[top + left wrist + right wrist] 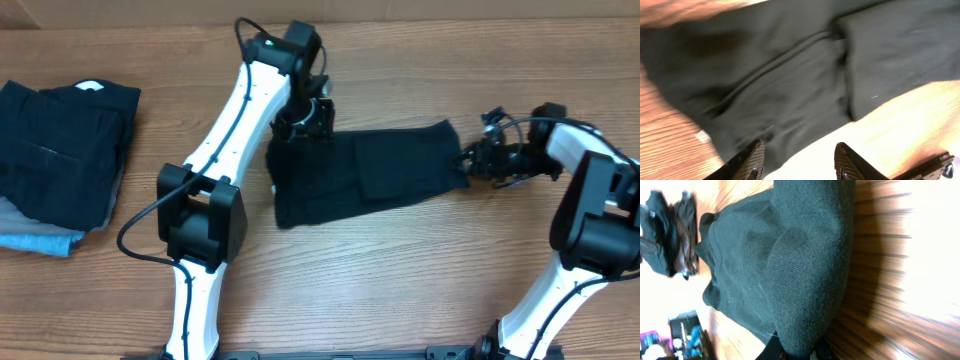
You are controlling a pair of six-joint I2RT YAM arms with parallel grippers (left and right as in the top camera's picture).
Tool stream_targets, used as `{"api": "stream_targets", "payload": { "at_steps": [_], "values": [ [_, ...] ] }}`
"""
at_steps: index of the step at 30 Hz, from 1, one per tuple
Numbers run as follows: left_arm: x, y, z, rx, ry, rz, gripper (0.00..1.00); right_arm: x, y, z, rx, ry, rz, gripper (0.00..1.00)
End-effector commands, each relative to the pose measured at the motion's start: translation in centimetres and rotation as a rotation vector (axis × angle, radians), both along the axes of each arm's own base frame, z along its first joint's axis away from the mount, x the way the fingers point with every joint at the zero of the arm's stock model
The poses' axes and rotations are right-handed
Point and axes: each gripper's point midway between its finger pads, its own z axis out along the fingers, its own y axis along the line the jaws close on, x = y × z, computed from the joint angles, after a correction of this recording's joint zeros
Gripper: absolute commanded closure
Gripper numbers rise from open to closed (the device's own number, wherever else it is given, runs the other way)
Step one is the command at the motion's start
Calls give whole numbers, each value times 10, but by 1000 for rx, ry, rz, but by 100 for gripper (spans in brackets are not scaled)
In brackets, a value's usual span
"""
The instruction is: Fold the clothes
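The black T-shirt is stretched in a long band point(418, 162), so next my right gripper raises the end of the T-shirt it is holding and folds that end back over the T-shirt's middle point(364, 166).
The clothes, a black T-shirt point(360, 175), lie partly folded as a long band across the middle of the wooden table point(400, 270). My left gripper point(295, 140) hovers over the shirt's upper left corner. In the left wrist view its fingers point(752, 160) stand apart above the shirt's point(790, 75) edge, with nothing pinched between them. My right gripper point(468, 160) is at the shirt's right end. In the right wrist view a bunched fold of the shirt point(790, 270) runs down into my right gripper point(797, 352), which is shut on it.
A stack of folded dark clothes point(60, 140) lies at the table's left edge on top of a grey-blue piece point(40, 240). The left arm point(215, 150) reaches diagonally across the table to the shirt.
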Motion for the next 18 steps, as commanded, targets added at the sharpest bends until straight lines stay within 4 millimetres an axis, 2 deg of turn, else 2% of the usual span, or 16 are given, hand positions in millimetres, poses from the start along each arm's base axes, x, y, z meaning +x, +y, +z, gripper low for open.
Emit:
{"api": "stream_targets", "payload": {
  "at_steps": [1,4,10,12,14,18],
  "values": [
    [7,19,3,14,-13,14,49,14,-33,10,-84,18,-60,96],
    [8,28,2,44,-9,26,47,23,-50,28,-191,40,-51,96],
    [10,29,2,46,-22,19,44,28,-57,82,-305,65,-13,96],
    [12,29,1,50,-29,20,43,27,-58,93,-385,77,15,96],
    [13,29,1,48,-33,21,43,28,-47,100,-400,72,47,96],
    [14,31,1,52,-36,22,42,27,-16,95,-493,70,158,96]
  ]
}}
